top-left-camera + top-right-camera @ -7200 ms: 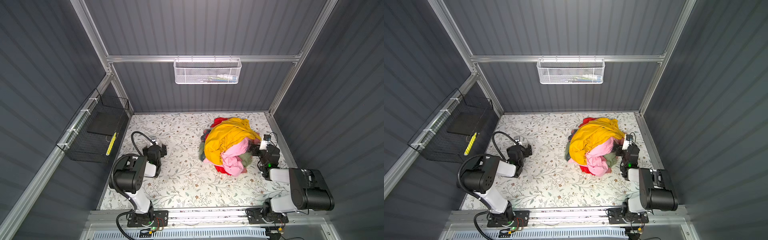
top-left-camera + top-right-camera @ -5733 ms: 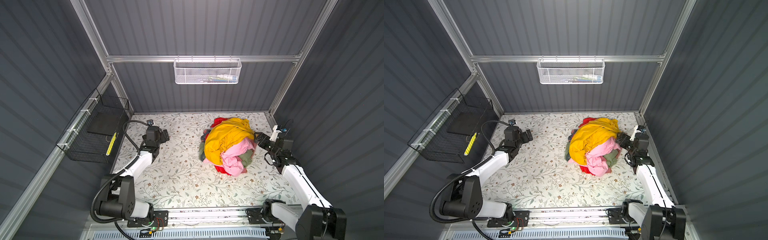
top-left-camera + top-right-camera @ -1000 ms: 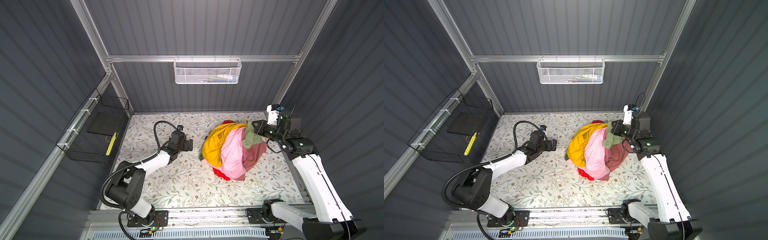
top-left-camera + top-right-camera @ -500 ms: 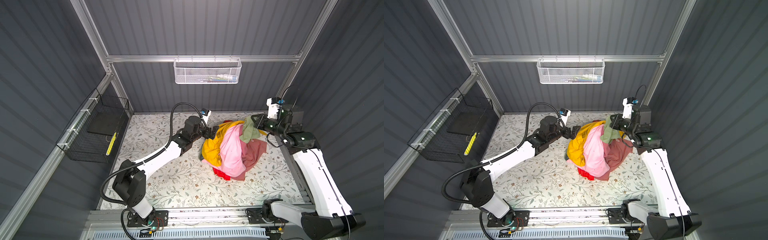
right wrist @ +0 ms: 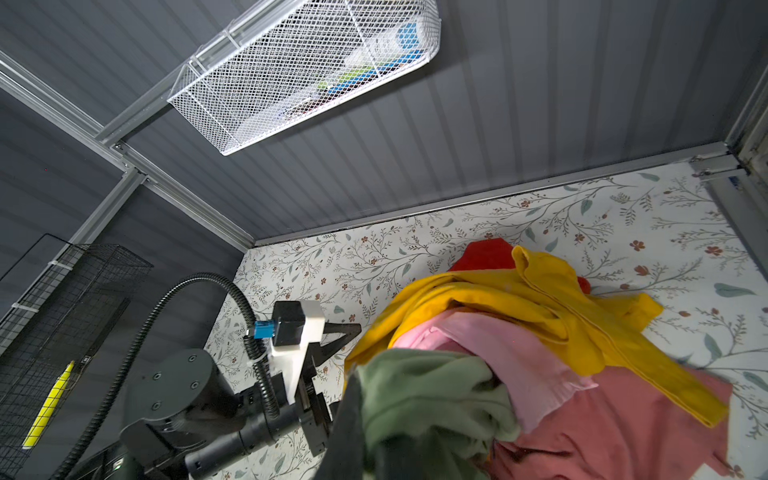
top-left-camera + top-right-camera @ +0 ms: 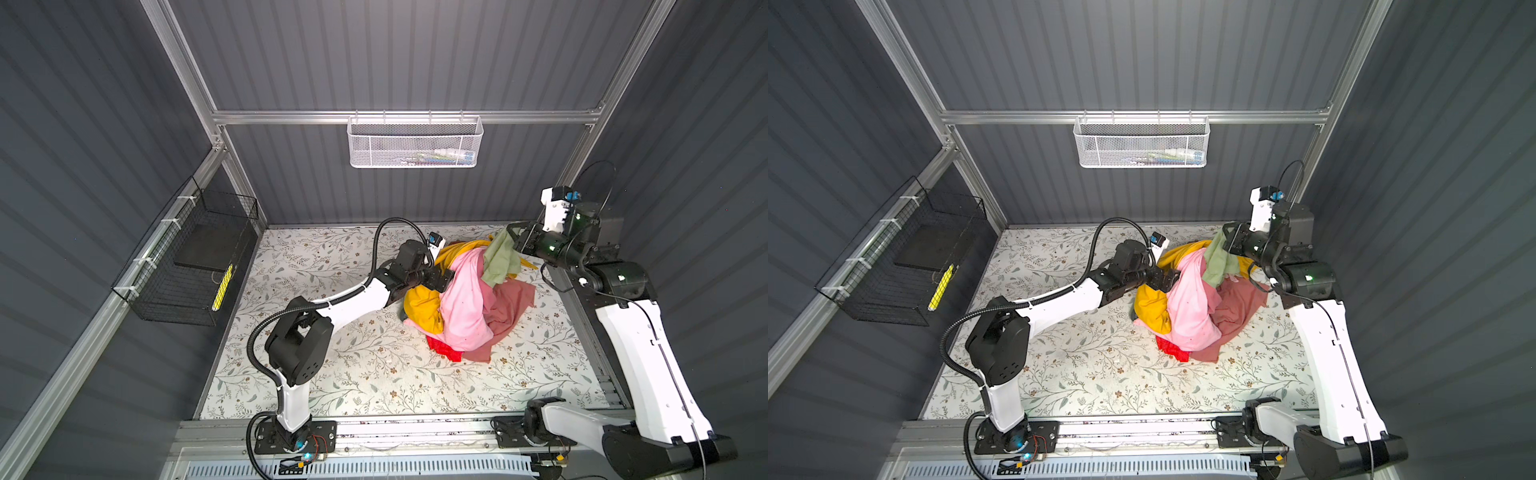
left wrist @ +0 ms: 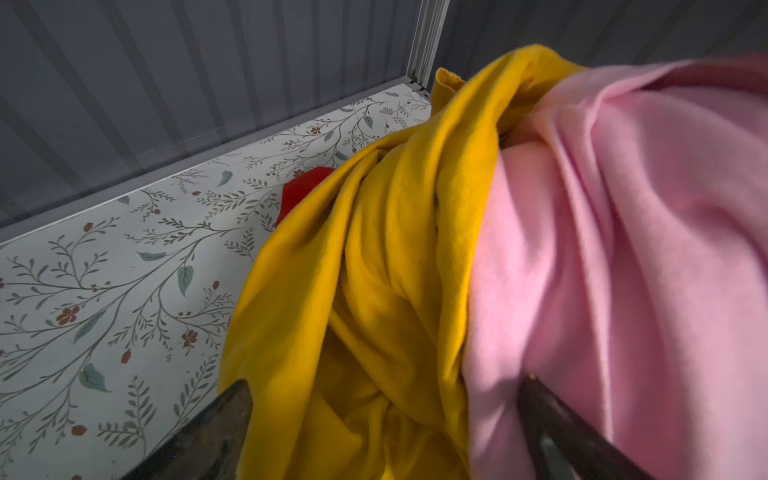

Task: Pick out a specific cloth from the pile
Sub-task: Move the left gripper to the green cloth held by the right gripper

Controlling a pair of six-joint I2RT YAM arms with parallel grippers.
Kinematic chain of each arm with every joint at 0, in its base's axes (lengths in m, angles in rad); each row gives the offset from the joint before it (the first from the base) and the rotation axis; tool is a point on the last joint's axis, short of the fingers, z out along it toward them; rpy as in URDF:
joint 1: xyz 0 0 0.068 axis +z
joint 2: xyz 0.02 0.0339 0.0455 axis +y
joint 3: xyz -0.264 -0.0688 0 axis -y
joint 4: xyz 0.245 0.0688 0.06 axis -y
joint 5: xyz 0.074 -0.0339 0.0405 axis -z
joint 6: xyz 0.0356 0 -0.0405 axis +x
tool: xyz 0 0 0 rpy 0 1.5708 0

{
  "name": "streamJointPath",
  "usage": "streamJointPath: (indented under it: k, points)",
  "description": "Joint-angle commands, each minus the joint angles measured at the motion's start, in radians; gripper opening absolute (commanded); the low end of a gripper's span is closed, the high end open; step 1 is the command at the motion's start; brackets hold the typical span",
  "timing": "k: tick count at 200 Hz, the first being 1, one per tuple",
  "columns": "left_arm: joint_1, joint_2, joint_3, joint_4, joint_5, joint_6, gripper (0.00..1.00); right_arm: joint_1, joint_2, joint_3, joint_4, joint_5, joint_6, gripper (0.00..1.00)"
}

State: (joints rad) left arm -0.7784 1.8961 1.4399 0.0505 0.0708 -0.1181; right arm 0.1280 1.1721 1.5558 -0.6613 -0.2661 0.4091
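Note:
The sage green cloth's lower part (image 6: 490,277) is in the pile, so the robot's right gripper should hand the cloth's upper end (image 6: 505,242) to the left gripper and take hold lower down.
The cloth (image 6: 500,259) (image 6: 1221,262) (image 5: 432,395), pale sage green, has its upper part lifted above the back right of the pile and its lower part still in the pile, and my right gripper (image 6: 513,241) (image 6: 1225,242) (image 5: 374,440) is shut on its upper end. The pile shows a mustard-yellow garment (image 6: 422,305) (image 7: 374,249), a light pink one (image 6: 465,299) (image 7: 623,249), a dusty maroon one (image 6: 509,305) and a bright red one (image 6: 444,349). My left gripper (image 6: 442,278) (image 6: 1169,279) (image 7: 382,384) is open at the pile's left side. One finger stands beside the yellow folds, the other against the pink.
A white mesh basket (image 6: 413,141) hangs on the back wall and a black wire basket (image 6: 187,266) on the left wall. The floral table (image 6: 332,374) lies bare in front and to the left. The right arm's base rail runs along the table's front edge.
My right gripper took the green cloth and lifted it back and to the right, spreading the pile. My left arm reached across to the pile's left side, coming closer in the last half second.

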Motion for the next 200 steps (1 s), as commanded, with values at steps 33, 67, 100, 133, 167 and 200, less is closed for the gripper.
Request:
streamJointPath:
  k: [33,67,100,133,167,200]
  points:
    - [-0.007,0.087,0.088,-0.095,-0.065,-0.036,1.00,0.004,0.014,0.206,0.058,-0.037,-0.026,0.00]
    - [-0.009,0.149,0.138,-0.156,-0.112,-0.052,1.00,0.005,0.034,0.230,0.062,-0.059,-0.009,0.00]
    - [-0.010,0.179,0.162,-0.213,-0.182,-0.068,1.00,0.004,0.077,0.248,0.043,-0.130,-0.002,0.00]
    - [-0.009,0.120,0.103,-0.185,-0.232,-0.083,1.00,0.003,0.080,0.187,0.053,-0.127,0.002,0.00]
    - [-0.009,0.033,0.042,-0.150,-0.284,-0.089,1.00,0.004,0.049,0.011,0.083,-0.103,0.022,0.00]
    - [-0.009,-0.044,0.023,-0.150,-0.315,-0.030,1.00,0.004,0.002,-0.167,0.130,-0.081,0.045,0.00]
